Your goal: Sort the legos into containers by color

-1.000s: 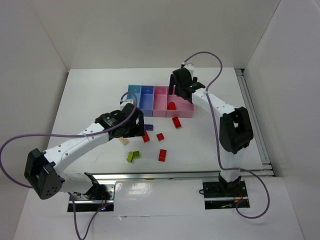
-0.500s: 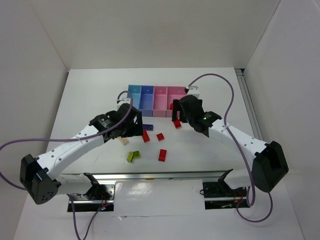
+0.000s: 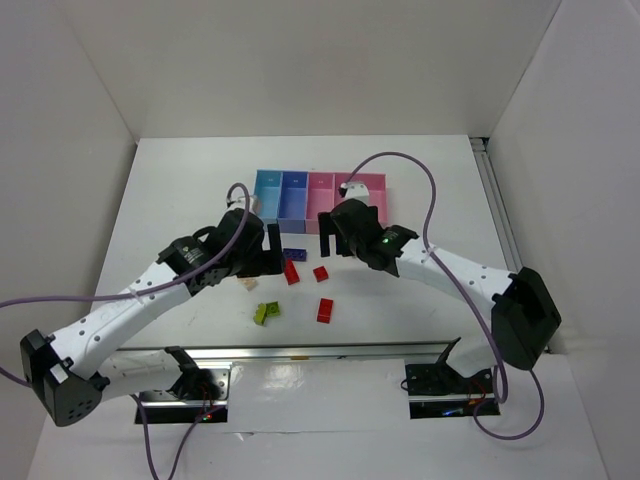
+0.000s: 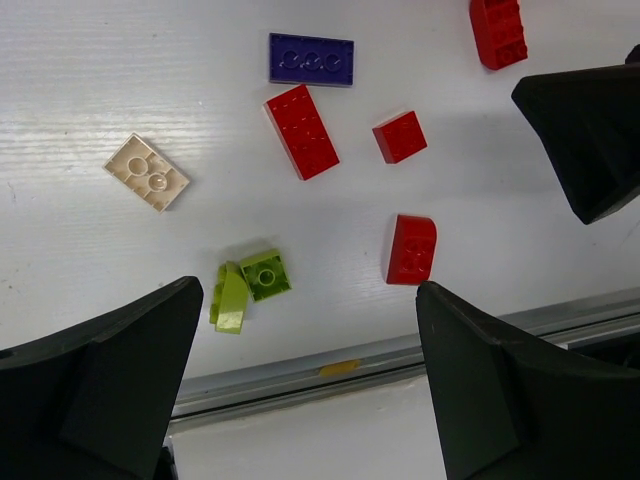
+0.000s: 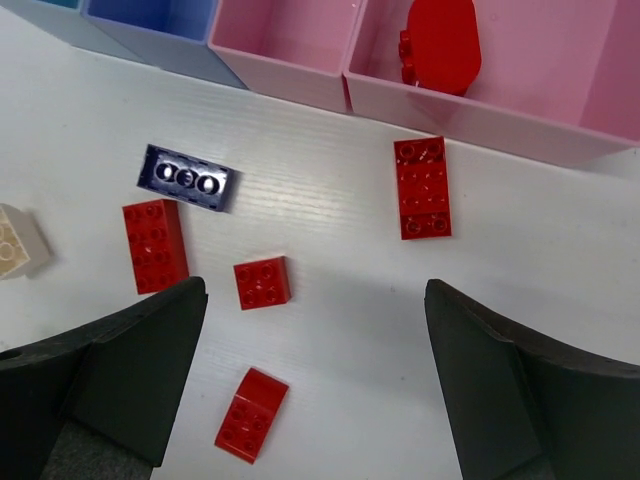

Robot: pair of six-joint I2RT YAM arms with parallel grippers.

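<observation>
The red brick (image 5: pixel 423 188) lies free before the wider pink tray, its long sides (image 5: pixel 444 190) facing my right gripper's fingers. I should keep going down until the fingers straddle it.
The containers sit in a row: light blue (image 3: pixel 268 188), periwinkle (image 3: pixel 295 195), narrow pink (image 3: pixel 320 193) and wider pink (image 3: pixel 372 188). One red lego (image 5: pixel 440 45) lies in the wider pink tray (image 5: pixel 560 125). Loose on the table are the dark blue lego (image 4: pixel 311 59), a long red one (image 4: pixel 301 131), a small red one (image 4: pixel 399 136), another red (image 4: pixel 411 249), the beige one (image 4: pixel 146 172) and two lime green ones (image 4: pixel 248 287). A further red brick (image 5: pixel 421 187) lies just in front of the trays. My left gripper (image 4: pixel 308 300) hovers open over the bricks. My right gripper (image 5: pixel 315 300) is open above them, holding nothing.
The two grippers hang close together in front of the trays, left gripper (image 3: pixel 270 250) beside right gripper (image 3: pixel 335 246). The right gripper's finger (image 4: pixel 590 130) shows in the left wrist view. A metal rail (image 3: pixel 330 348) runs along the table's near edge.
My right arm swung from over the wider pink tray down and left to above the loose bricks, its jaws opening wider. My left gripper shifted slightly to the left.
</observation>
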